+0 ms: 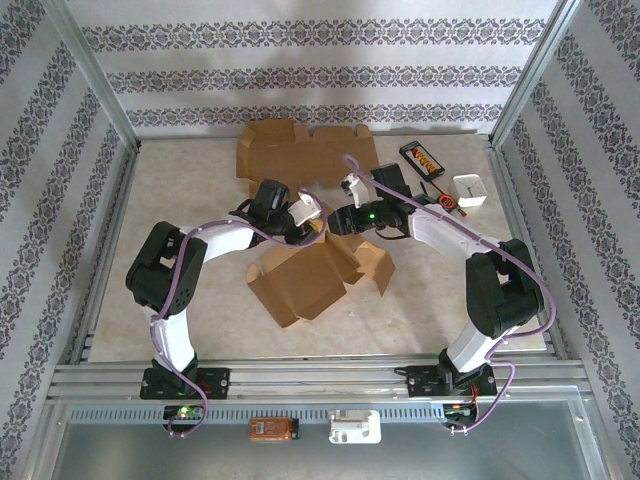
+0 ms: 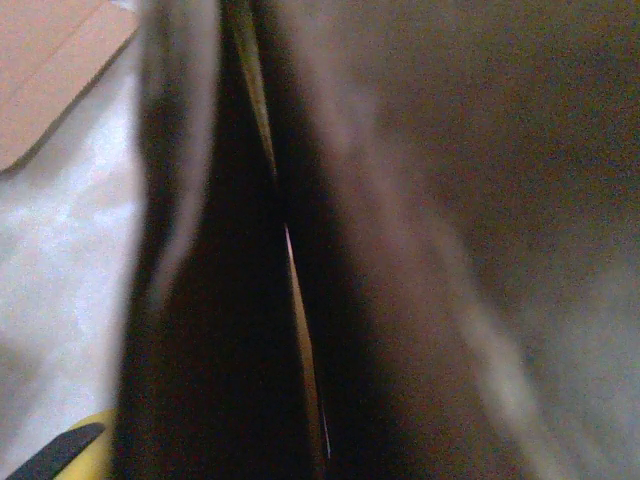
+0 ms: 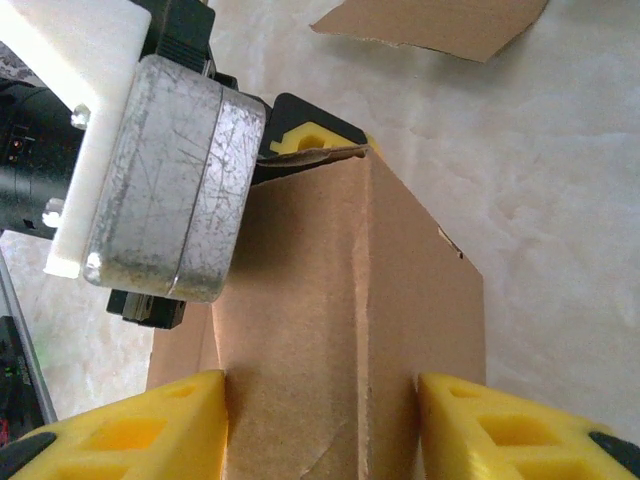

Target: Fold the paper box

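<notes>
My left gripper is jammed against the upright side of the paper box (image 1: 302, 282), which lies crooked, so it should open, back clear and straddle that side's corner squarely.
The paper box (image 1: 312, 276) is a brown cardboard blank, partly folded, lying at the middle of the table. My right gripper (image 3: 320, 420) is shut on an upright folded wall of the box (image 3: 350, 300), with a yellow finger (image 3: 150, 425) pressed on each side. My left gripper (image 1: 310, 226) meets the same wall from the far side, and one of its yellow fingertips (image 3: 312, 136) touches the top corner. In the left wrist view dark cardboard (image 2: 420, 250) sits very close, a thin cardboard edge (image 2: 298, 300) runs down the middle, and the jaw gap is hidden.
A second flat cardboard blank (image 1: 300, 150) lies at the back. At the back right are a black packet (image 1: 422, 157), a small white tub (image 1: 470, 190) and an orange-handled tool (image 1: 447, 205). Metal rails border the table on the left and right.
</notes>
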Controlling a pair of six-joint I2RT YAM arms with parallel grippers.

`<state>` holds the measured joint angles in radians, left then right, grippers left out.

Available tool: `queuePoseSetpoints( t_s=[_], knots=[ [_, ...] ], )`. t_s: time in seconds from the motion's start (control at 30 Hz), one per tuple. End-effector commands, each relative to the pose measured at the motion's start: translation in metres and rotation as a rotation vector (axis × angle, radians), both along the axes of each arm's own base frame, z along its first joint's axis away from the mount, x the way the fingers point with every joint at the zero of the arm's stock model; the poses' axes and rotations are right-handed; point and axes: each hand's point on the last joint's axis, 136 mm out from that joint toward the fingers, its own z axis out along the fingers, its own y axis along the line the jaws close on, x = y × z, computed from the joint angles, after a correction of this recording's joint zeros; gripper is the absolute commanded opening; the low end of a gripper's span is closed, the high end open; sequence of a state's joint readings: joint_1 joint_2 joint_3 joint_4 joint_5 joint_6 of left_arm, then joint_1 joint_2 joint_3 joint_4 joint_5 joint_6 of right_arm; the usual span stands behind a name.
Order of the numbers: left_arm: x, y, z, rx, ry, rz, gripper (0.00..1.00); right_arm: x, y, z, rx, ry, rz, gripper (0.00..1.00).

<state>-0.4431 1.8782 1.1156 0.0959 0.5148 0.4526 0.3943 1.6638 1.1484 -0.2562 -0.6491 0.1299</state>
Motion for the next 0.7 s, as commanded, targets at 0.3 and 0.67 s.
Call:
queuePoseSetpoints(
  t_s=[0.3, 0.67],
  knots=[
    [0.018, -0.019, 0.003, -0.16, -0.044, 0.137, 0.08, -0.006, 0.005, -0.01, 0.019, 0.034, 0.039, 0.51],
    [0.027, -0.023, 0.004, -0.132, -0.15, 0.22, 0.29, -0.006, 0.003, -0.005, 0.019, 0.025, 0.027, 0.52]
  ],
)
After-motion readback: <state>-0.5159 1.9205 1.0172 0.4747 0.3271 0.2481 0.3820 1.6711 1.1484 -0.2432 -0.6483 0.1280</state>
